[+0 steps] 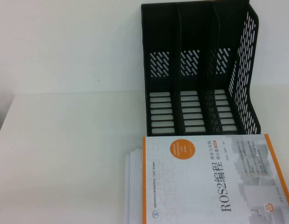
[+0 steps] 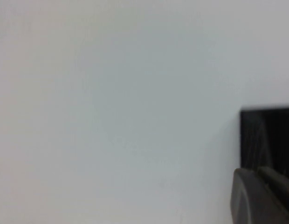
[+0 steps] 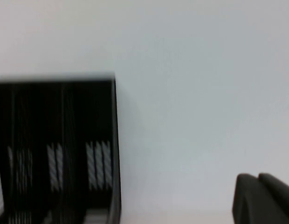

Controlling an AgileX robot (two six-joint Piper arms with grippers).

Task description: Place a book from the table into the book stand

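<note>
I should push the opposite edge (image 1: 279, 172) with my right gripper and slide the book toward my left gripper first, because white page edges (image 1: 134, 186) stick out under the book's orange edge.
The book (image 1: 214, 182), white and pale grey with an orange edge band, an orange circle and the title "ROS2", lies flat at the near edge of the white table (image 1: 65, 140). The black book stand (image 1: 200, 70) stands upright just behind it, its three compartments holding nothing. Neither arm appears in the high view. In the left wrist view my left gripper (image 2: 256, 171) is shut and holds nothing, with a corner of the book stand (image 2: 268, 135) behind it. My right gripper (image 3: 257, 177) is shut too, with nothing in it, off to one side of the book stand (image 3: 56, 140).
White edges (image 1: 133, 186) of more books stick out from under the book's left side. The table's left edge (image 1: 4, 116) runs diagonally at the far left. A pale wall rises behind the stand.
</note>
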